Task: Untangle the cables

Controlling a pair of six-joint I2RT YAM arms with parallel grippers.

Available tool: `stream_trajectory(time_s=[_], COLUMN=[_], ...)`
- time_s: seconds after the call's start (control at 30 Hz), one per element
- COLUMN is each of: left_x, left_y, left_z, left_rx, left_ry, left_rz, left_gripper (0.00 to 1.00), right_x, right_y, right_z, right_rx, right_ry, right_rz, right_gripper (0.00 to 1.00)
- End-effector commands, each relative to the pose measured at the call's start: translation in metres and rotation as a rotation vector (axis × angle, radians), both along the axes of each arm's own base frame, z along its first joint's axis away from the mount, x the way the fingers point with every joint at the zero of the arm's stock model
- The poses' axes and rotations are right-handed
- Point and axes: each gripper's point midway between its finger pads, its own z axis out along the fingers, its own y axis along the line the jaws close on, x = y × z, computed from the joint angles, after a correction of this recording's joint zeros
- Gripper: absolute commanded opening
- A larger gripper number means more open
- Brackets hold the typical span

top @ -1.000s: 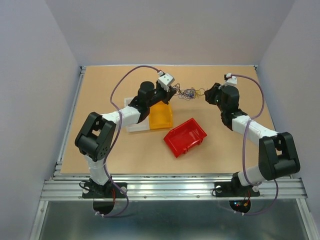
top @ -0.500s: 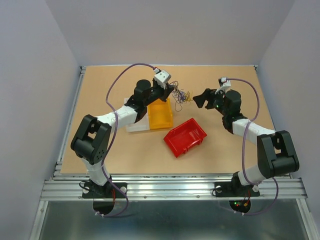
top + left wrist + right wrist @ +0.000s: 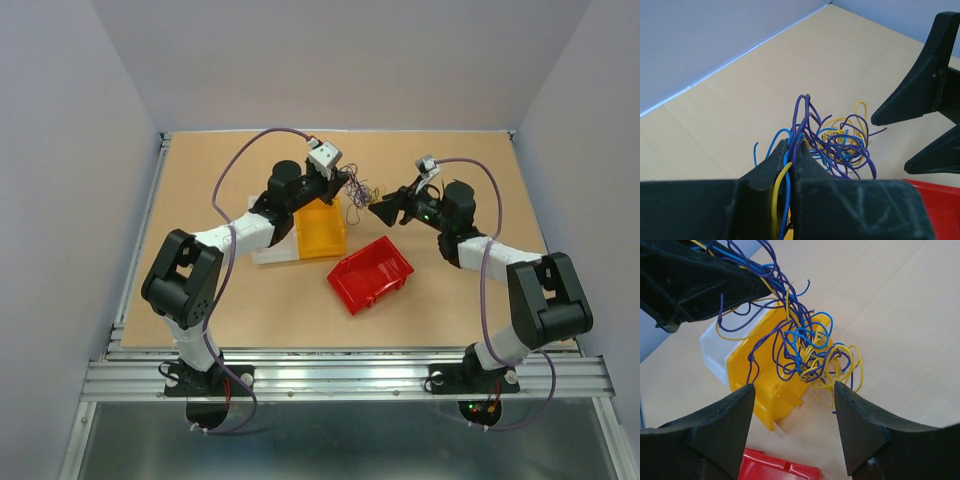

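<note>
Next, my left gripper moves back and holds on to its cables while my right gripper pulls a yellow cable (image 3: 860,365) away, because the cables hang bunched (image 3: 360,190) beyond my left gripper's fingers.
The cables (image 3: 361,190) are a small tangle of thin blue, purple and yellow wires hanging above the table's back middle. My left gripper (image 3: 346,182) is shut on several strands at its fingertips (image 3: 792,146), and the rest of the cables (image 3: 842,142) dangle beyond them. My right gripper (image 3: 384,209) stands open just right of the tangle and holds nothing. In the right wrist view its fingers (image 3: 840,390) spread wide below the cables (image 3: 810,352), with the left gripper (image 3: 700,280) at the upper left. The right gripper's fingers (image 3: 920,90) show in the left wrist view.
A yellow bin (image 3: 321,232) sits under the left arm, with a white bin (image 3: 268,250) beside it on the left. A red bin (image 3: 370,273) lies tilted in the table's middle. Grey walls close in the table on three sides.
My right gripper has opened, let go of the cables and moved left toward the tangle. The strands once stretched between the grippers now hang bunched from the left gripper.
</note>
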Motion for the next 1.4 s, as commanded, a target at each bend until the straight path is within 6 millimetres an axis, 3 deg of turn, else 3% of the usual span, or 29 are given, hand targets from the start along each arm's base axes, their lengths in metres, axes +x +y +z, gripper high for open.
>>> stream_trajectory(time_s=[0.0,0.03,0.1,0.17,0.2,0.23,0.27,0.33,0.37,0.47,0.67,0.7,0.73,0.77,0.8,0.83,0.87,0.97,1.1,1.37], left_x=[-0.009,-0.009,-0.010,-0.011,-0.011,-0.012,-0.012,-0.012,-0.007,0.009,0.013,0.010,0.008,0.001,-0.002,-0.005,-0.010,-0.013,-0.010,-0.017], left_y=[-0.004,-0.004,-0.004,-0.003,-0.003,-0.002,-0.001,0.001,0.009,0.038,0.083,0.084,0.081,0.068,0.059,0.051,0.039,0.026,0.025,0.014], left_z=[0.035,0.034,0.035,0.035,0.035,0.035,0.037,0.038,0.039,0.051,0.067,0.070,0.069,0.069,0.066,0.067,0.059,0.053,0.049,0.046], left_rx=[-0.056,-0.056,-0.057,-0.057,-0.057,-0.055,-0.055,-0.055,-0.056,-0.082,-0.149,-0.161,-0.162,-0.156,-0.148,-0.150,-0.135,-0.123,-0.110,-0.105], left_ry=[-0.089,-0.086,-0.090,-0.090,-0.090,-0.092,-0.100,-0.104,-0.108,-0.137,-0.207,-0.218,-0.221,-0.223,-0.216,-0.211,-0.189,-0.158,-0.151,-0.139], left_rz=[-0.035,-0.034,-0.035,-0.036,-0.035,-0.034,-0.032,-0.017,0.035,0.210,0.413,0.407,0.387,0.298,0.250,0.201,0.129,0.063,0.059,0.001], left_gripper=[0.00,0.00,0.00,0.00,0.00,0.00,0.00,0.00,0.00,0.00,0.00,0.00,0.00,0.00,0.00,0.00,0.00,0.00,0.00,0.00], right_x=[0.009,0.010,0.012,0.017,0.020,0.022,0.032,0.046,0.065,0.079,0.071,0.068,0.069,0.069,0.069,0.070,0.064,0.043,0.025,-0.008], right_y=[0.013,0.015,0.018,0.017,0.016,0.013,0.004,-0.012,-0.042,-0.110,-0.199,-0.202,-0.201,-0.183,-0.168,-0.153,-0.122,-0.085,-0.059,0.004], right_z=[0.010,0.009,0.008,0.006,0.006,0.004,0.004,0.001,-0.005,-0.035,-0.063,-0.066,-0.064,-0.060,-0.055,-0.042,-0.018,-0.001,0.015,0.029], right_rx=[0.002,0.002,0.004,0.007,0.009,0.011,0.009,0.032,0.035,0.057,0.194,0.195,0.175,0.167,0.166,0.170,0.209,0.237,0.173,0.102], right_ry=[-0.064,-0.060,-0.053,-0.045,-0.041,-0.031,-0.032,0.012,0.040,0.188,0.312,0.320,0.308,0.305,0.291,0.220,0.136,0.068,-0.039,-0.163], right_rz=[0.032,0.038,0.036,0.015,-0.002,-0.027,-0.106,-0.250,-0.457,-0.820,-1.062,-1.062,-1.040,-0.934,-0.840,-0.734,-0.538,-0.313,-0.203,0.043], right_gripper=[0.63,0.61,0.43,0.34,0.21,0.18,0.05,0.00,0.01,0.01,0.00,0.01,0.01,0.00,0.12,0.27,0.63,0.95,1.00,0.94])
